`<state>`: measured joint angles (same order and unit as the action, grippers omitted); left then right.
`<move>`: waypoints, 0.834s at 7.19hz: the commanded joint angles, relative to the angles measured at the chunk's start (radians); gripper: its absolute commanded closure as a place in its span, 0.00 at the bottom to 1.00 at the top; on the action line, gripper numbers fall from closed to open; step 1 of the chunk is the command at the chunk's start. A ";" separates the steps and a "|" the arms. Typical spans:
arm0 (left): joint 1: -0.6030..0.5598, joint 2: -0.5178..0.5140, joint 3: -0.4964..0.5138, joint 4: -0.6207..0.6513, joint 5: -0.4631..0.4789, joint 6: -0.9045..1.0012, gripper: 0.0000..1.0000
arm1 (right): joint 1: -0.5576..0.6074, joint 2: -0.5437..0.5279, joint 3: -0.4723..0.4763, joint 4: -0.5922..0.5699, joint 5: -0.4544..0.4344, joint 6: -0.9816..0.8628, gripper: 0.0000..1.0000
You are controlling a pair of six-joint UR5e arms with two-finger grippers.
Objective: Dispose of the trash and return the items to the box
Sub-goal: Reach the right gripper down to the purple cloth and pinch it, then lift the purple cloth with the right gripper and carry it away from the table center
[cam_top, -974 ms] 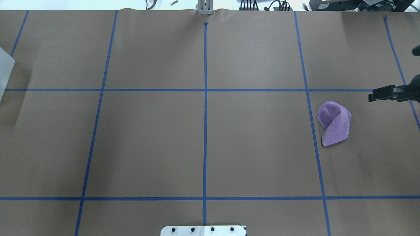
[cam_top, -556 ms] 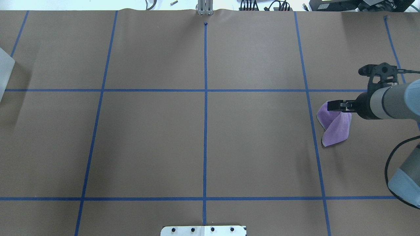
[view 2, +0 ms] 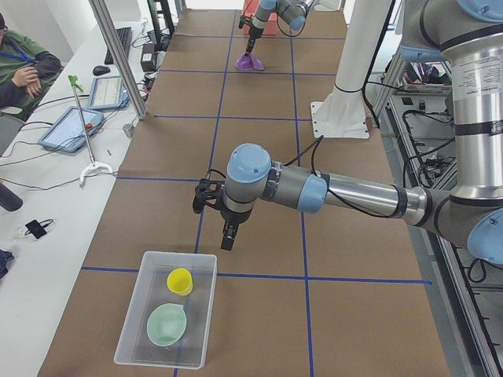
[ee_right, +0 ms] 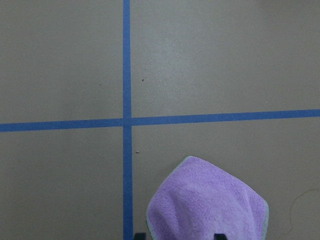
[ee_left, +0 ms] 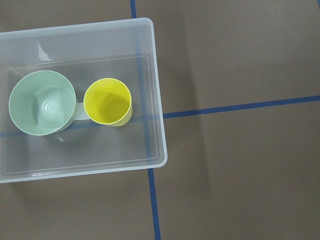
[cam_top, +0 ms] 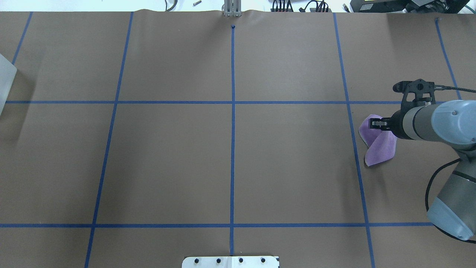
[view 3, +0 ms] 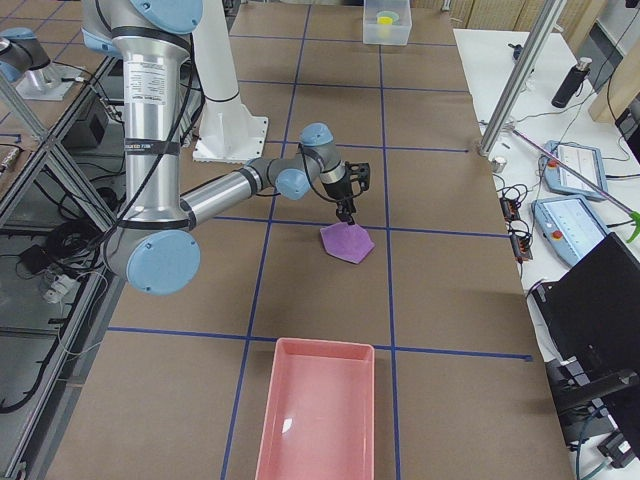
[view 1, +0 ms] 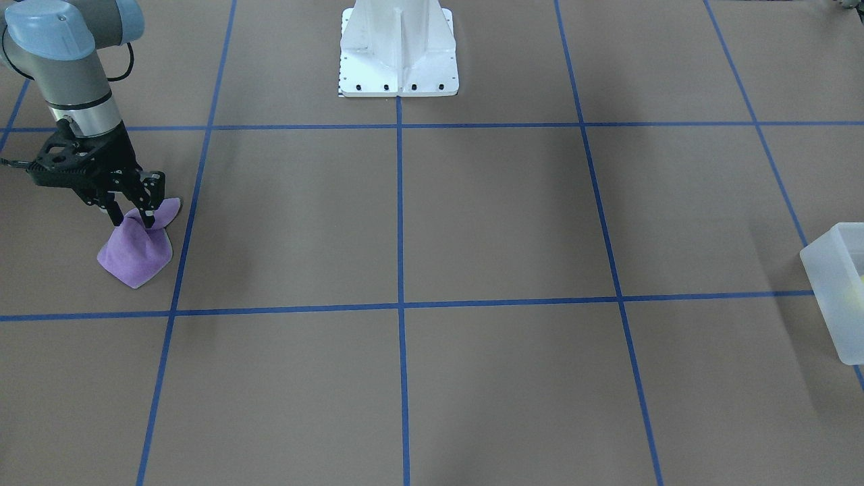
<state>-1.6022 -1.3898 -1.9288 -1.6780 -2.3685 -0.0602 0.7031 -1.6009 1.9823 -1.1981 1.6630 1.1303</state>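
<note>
The purple cloth [view 1: 136, 252] stands up in a crumpled fold [view 1: 138, 220] between my fingers, so it will hang from that fold in loose flaps when I carry it to the pink bin.
The yellow cup [ee_left: 107, 101] and the mint-green bowl [ee_left: 41, 102] stand side by side inside the frosted box [ee_left: 159, 100]. The exterior left view shows the cup [view 2: 180, 280], the bowl [view 2: 166, 324] and the box [view 2: 128, 322] too. My left gripper [view 2: 226, 239] hangs above the table just beyond the box's end; I cannot tell whether it is open or shut. My right gripper [view 1: 133, 217] is closing, its jaws straddling the raised top of a crumpled purple cloth [view 1: 135, 260]. The right wrist view shows the cloth [ee_right: 210, 205] between the two tips.
A pink bin [view 3: 320, 345] sits at the table's end on my right, near the cloth [view 3: 347, 243]. The white robot base [view 1: 398, 54] stands at the middle of my edge. The box's corner [cam_top: 5, 82] shows at the overhead view's left edge.
My right arm has come in from the right edge and moved its gripper onto the purple cloth. The cloth has not moved.
</note>
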 commanded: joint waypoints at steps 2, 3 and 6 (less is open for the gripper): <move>0.001 0.000 0.002 0.000 0.000 -0.001 0.01 | 0.002 -0.004 0.012 -0.001 -0.002 -0.001 1.00; 0.001 0.000 0.005 0.000 0.000 -0.001 0.01 | 0.022 -0.013 0.045 -0.008 0.017 -0.018 1.00; -0.001 0.009 -0.003 0.003 -0.002 0.000 0.01 | 0.299 -0.011 0.215 -0.348 0.254 -0.375 1.00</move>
<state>-1.6017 -1.3838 -1.9290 -1.6774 -2.3695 -0.0610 0.8766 -1.6142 2.1363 -1.3990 1.8180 0.9341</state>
